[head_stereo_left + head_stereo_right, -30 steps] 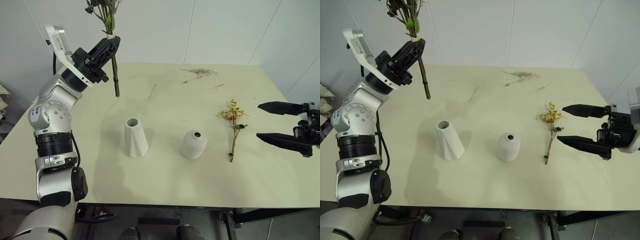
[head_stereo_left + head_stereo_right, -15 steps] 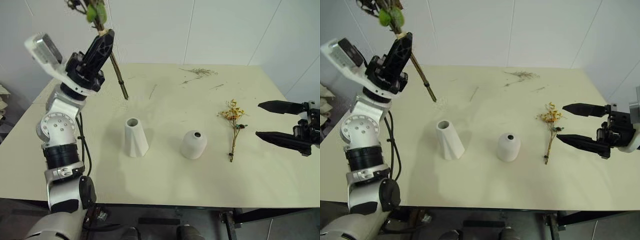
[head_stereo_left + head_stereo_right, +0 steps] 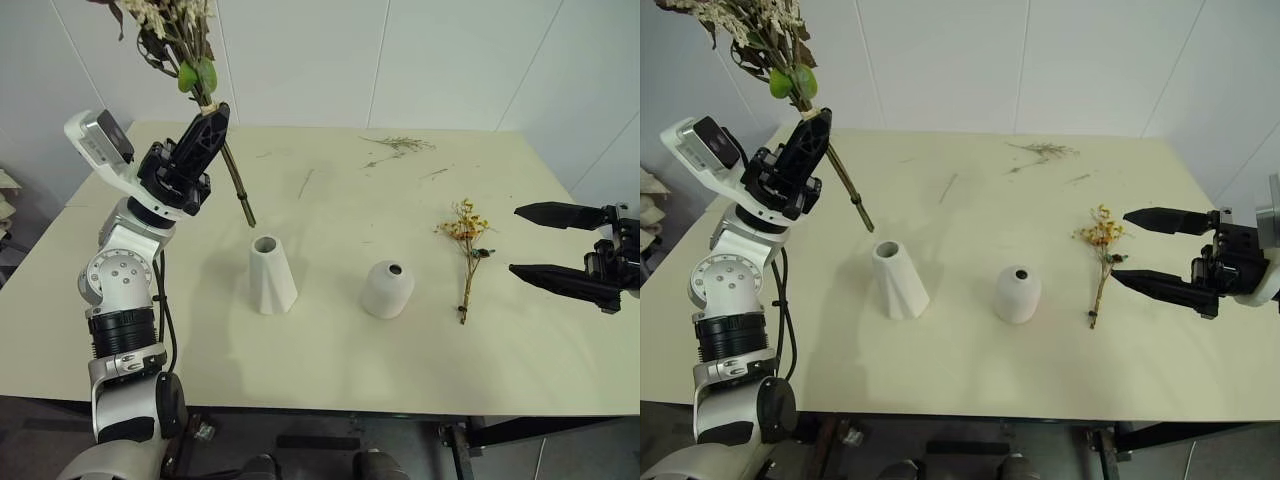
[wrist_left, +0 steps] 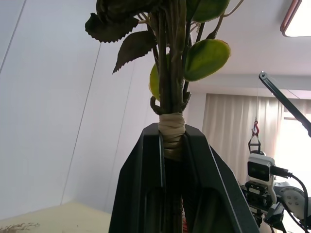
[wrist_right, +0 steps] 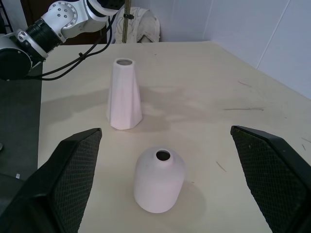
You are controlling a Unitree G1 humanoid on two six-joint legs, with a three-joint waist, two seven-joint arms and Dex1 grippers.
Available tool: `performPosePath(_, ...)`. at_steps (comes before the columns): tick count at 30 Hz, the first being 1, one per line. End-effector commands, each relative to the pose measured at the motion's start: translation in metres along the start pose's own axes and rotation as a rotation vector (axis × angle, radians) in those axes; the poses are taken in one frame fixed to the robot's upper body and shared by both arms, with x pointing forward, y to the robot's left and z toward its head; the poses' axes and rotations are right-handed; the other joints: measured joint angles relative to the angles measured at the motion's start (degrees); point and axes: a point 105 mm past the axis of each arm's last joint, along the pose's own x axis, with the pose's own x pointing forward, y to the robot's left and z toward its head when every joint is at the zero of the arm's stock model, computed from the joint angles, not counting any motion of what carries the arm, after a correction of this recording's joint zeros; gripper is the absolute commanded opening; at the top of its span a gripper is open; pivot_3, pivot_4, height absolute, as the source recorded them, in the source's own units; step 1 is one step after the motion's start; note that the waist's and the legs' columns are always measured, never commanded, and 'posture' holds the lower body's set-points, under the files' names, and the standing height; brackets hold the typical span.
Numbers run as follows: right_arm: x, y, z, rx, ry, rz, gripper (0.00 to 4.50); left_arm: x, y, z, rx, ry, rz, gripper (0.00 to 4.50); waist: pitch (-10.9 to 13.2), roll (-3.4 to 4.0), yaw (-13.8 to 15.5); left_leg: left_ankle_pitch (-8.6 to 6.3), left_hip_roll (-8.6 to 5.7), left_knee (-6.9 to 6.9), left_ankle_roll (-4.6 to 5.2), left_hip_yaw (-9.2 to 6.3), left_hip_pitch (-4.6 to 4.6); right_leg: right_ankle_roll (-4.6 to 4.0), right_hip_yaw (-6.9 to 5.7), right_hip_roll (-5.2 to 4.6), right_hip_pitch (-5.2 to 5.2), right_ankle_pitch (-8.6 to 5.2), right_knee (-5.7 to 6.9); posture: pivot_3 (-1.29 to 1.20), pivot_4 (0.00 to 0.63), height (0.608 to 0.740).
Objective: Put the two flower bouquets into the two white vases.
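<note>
My left gripper is holding the larger bouquet's stem end (image 3: 252, 222) pointed down toward the taller vase's opening (image 3: 265, 244), so it should keep lowering it in until my fingers are near that opening.
My left gripper (image 3: 213, 115) is shut on the stems of the larger bouquet (image 3: 186, 45), just below its tape binding (image 4: 171, 128). It hangs in the air with the blooms up and tilted left. The stem end (image 3: 247, 218) hangs a little above and to the left of the mouth of the taller twisted white vase (image 3: 270, 275). The shorter dome vase (image 3: 387, 289) stands to its right. The slim yellow bouquet (image 3: 467, 240) lies flat on the table right of the dome vase. My right gripper (image 3: 518, 240) is held level and open just right of it, holding nothing.
Loose dried twigs (image 3: 398, 146) lie near the table's far edge, with a few stray bits around them. The cream table (image 3: 330, 360) ends at a white wall behind. A robot stand (image 4: 265, 179) shows far off in the left wrist view.
My left arm has come down and drawn back, and the wrist has rolled. The bouquet's stem end now sits lower and nearer the tall vase's mouth. The right gripper has not moved.
</note>
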Motion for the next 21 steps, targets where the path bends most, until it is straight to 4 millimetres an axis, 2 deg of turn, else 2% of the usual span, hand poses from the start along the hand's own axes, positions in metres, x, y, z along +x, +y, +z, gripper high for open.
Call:
performPosePath(1, -0.003, 0.003, 0.011, -0.039, -0.023, -0.006, 4.50, 0.004, -0.010, 0.002, 0.008, -0.016, -0.049, 0.14, 0.00, 0.00, 0.00, 0.00, 0.00, 0.00, 0.00, 0.00, 0.00, 0.00, 0.00, 0.00, 0.00, 0.00, 0.00, 0.00, 0.150, 0.740)
performPosePath(8, -0.004, 0.002, 0.010, -0.039, -0.017, -0.013, 4.50, 0.000, -0.010, -0.011, -0.007, 0.022, -0.051, 0.14, 0.00, 0.00, 0.00, 0.00, 0.00, -0.01, 0.00, 0.00, 0.00, 0.00, 0.00, 0.00, 0.00, 0.00, -0.01, 0.00, 0.150, 0.740)
performPosePath(12, -0.004, 0.001, 0.009, -0.038, -0.015, -0.018, 4.50, -0.002, -0.005, -0.012, -0.003, 0.013, -0.029, 0.14, 0.00, 0.00, -0.02, 0.00, 0.00, -0.02, 0.00, 0.00, 0.00, 0.00, 0.01, 0.00, 0.00, 0.00, -0.03, 0.00, 0.150, 0.740)
performPosePath(21, -0.004, 0.001, 0.008, -0.035, -0.012, -0.030, 4.50, -0.008, 0.003, -0.027, -0.002, 0.069, 0.001, 0.14, 0.00, 0.00, -0.04, 0.00, 0.00, -0.03, 0.00, 0.00, 0.00, 0.00, 0.01, 0.00, 0.00, 0.00, -0.04, 0.00, 0.150, 0.740)
